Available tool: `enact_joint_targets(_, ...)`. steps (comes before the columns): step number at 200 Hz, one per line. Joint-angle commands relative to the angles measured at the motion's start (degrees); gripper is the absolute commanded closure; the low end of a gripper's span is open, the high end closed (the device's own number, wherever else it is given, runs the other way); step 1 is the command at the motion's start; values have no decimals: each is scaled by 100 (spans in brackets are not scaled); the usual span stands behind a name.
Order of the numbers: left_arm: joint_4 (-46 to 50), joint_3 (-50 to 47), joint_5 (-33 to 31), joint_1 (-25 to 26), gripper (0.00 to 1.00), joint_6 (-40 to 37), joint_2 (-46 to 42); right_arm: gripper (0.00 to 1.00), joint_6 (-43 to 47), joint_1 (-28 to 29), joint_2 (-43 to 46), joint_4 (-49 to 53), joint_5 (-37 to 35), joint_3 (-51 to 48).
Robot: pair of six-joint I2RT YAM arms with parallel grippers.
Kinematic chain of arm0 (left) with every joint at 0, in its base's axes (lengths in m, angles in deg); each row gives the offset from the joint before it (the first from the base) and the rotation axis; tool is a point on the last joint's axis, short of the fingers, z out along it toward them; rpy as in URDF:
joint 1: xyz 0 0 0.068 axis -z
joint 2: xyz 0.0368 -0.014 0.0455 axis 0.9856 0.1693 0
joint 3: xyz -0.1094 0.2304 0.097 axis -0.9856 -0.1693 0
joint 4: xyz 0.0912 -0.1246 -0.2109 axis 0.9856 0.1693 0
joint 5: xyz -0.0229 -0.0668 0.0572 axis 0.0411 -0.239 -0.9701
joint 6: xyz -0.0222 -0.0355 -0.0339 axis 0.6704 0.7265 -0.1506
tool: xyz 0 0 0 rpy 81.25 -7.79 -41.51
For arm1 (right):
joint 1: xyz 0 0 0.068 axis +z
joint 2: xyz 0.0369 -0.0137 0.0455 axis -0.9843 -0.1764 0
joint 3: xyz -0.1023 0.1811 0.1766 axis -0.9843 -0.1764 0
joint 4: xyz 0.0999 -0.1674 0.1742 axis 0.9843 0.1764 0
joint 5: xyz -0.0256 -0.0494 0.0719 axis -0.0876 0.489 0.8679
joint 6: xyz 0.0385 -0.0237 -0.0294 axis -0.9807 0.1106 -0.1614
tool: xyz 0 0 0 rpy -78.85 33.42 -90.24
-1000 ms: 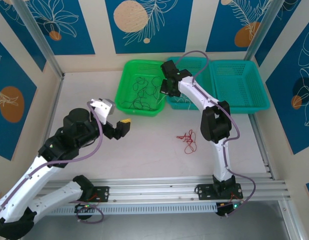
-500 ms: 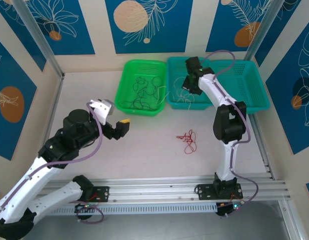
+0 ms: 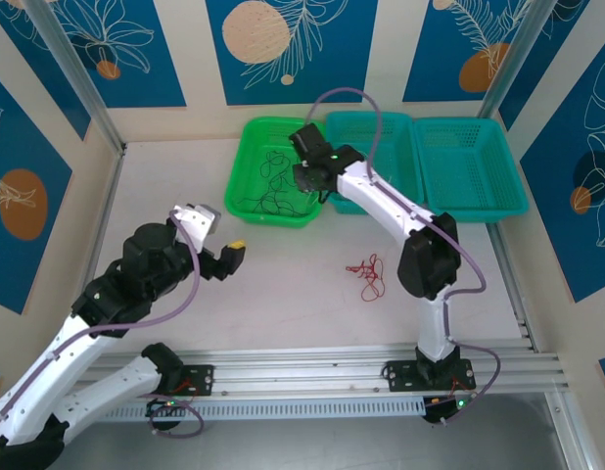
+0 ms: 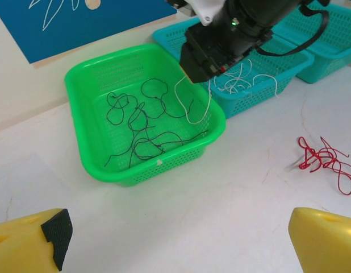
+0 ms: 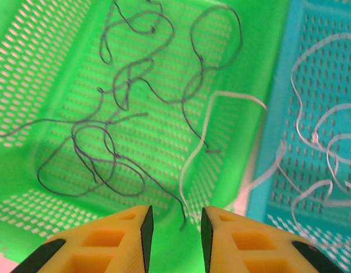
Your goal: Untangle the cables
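Note:
The white cable (image 5: 207, 119) lies clear of the black cables' coils (image 5: 111, 154), so it should come out of the green basket by itself when I lift it.
Black cables (image 3: 276, 182) (image 5: 116, 114) (image 4: 142, 122) lie curled in the green basket (image 3: 246, 129) (image 4: 84, 122). A white cable (image 4: 193, 108) (image 5: 201, 142) drapes from the green basket over its right wall toward more white cables (image 4: 243, 79) (image 5: 326, 142) in the teal basket (image 3: 386, 125). Red cables (image 3: 368, 275) (image 4: 326, 162) lie tangled on the table. My right gripper (image 3: 307, 182) (image 5: 174, 219) hovers over the green basket's right part, open by a narrow gap, with the white strand and a black cable end showing between its fingers, unpinched. My left gripper (image 3: 220, 237) (image 4: 175, 242) stands open over bare table, holding nothing.
A second teal basket (image 3: 471, 166) sits at the far right. The three baskets line the back wall. Metal posts (image 3: 82, 83) stand at the back corners. The right arm's mauve cable (image 3: 347, 95) arches above the baskets.
My right arm swung left from above the middle teal basket to above the green basket. The left arm shifted slightly toward the near side.

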Motion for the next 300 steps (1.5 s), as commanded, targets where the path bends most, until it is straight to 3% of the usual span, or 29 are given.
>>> enact_joint_targets(1, 133, -113, -92, -67, 2, -84, -62, 70, 126, -94, -637, 915, -882, 788)
enact_joint_targets(23, 8, -225, 110, -72, 2, 59, -39, 71, -605, -94, -960, 1632, -1135, 1362)
enact_joint_targets(52, -183, -368, 213, -76, 2, 122, -13, 71, -1341, -100, -1060, 1885, -990, 1396)
enact_joint_targets(154, -245, -484, 275, -85, 2, 177, -101, 68, -1781, -120, -1706, 2223, -1131, 1761)
enact_joint_targets(300, -318, -536, 354, -99, 2, 230, -74, 99, -2079, -365, -1628, 2266, -1051, 1722)
